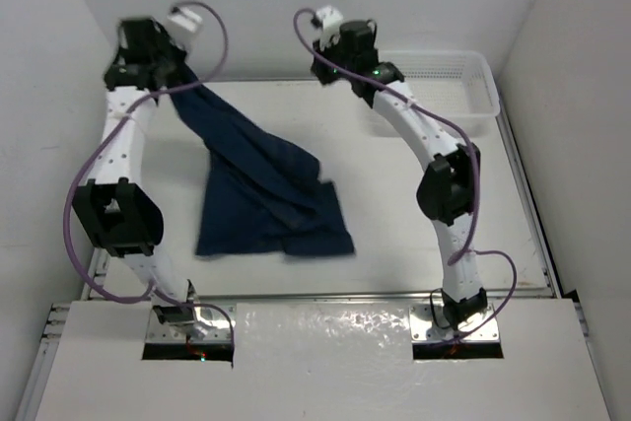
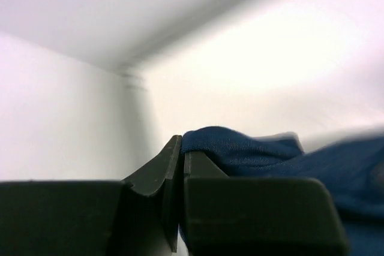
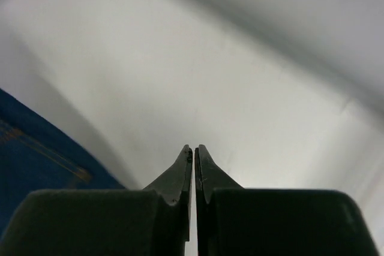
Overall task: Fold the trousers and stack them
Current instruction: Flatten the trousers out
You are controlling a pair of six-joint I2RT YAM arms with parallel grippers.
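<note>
The trousers are held only by my left gripper, by a bunched fold, so next I put them down and pull them straight by leg hem and waist.
The dark navy trousers hang from my left gripper at the far left and trail down to a bunched heap on the white table in the middle. In the left wrist view my left gripper is shut on a fold of the blue cloth. My right gripper is raised at the far middle, away from the cloth. In the right wrist view my right gripper is shut with nothing between the fingers; a corner of the trousers with orange stitching shows at lower left.
A white mesh basket stands at the far right of the table, behind the right arm. White walls close in on the left, the back and the right.
</note>
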